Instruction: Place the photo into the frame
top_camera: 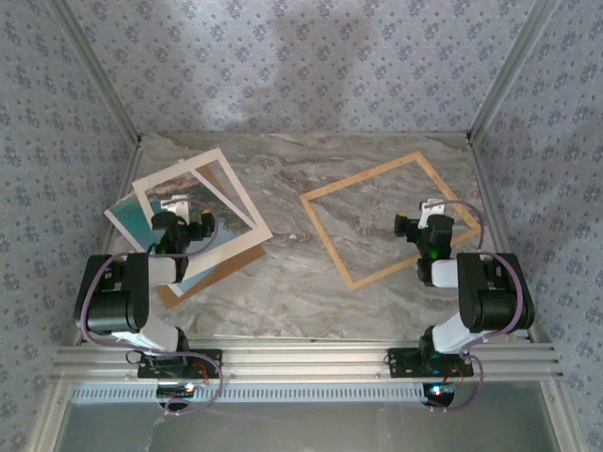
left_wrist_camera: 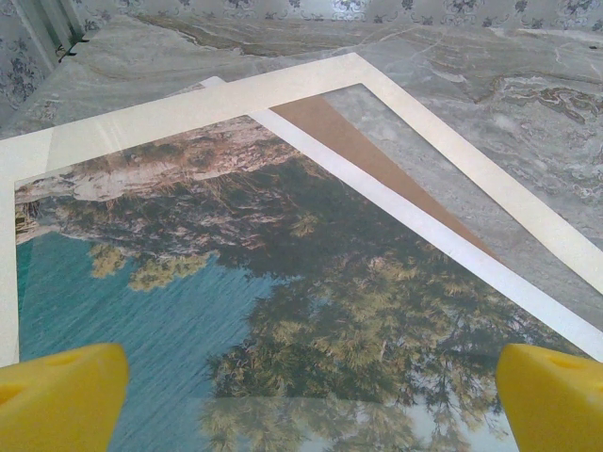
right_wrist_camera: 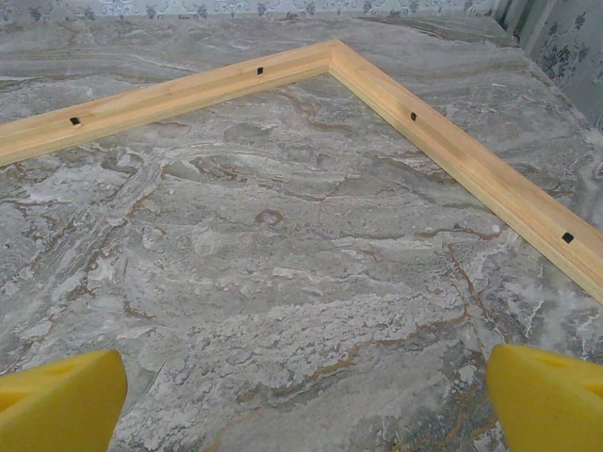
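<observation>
The frame lies slanted (top_camera: 328, 243) on the marble, so I should grip its far rail (top_camera: 345, 182) with my right gripper and turn the frame straight before the photo goes in.
The photo (left_wrist_camera: 236, 311), a seaside print with dark trees and turquoise water, lies flat at the table's left (top_camera: 124, 215). A cream-white mat (left_wrist_camera: 236, 99) lies skewed over it. My left gripper (left_wrist_camera: 306, 410) hovers low over the photo (top_camera: 187, 215), open, its yellow fingertips (left_wrist_camera: 57, 400) wide apart with nothing between them. The frame (top_camera: 325, 226), thin light tan wood, lies empty at the right, turned like a diamond. My right gripper (right_wrist_camera: 306, 410) is open above bare marble inside the frame, near its right corner (top_camera: 429, 215). Two of the frame's rails (right_wrist_camera: 452, 151) meet ahead of it.
A plain brown backing board (left_wrist_camera: 349, 141) sticks out from under the photo and mat (top_camera: 203, 282). The marble tabletop (top_camera: 311, 301) is bounded by metal posts and patterned walls on three sides. Bare marble separates the left stack from the frame.
</observation>
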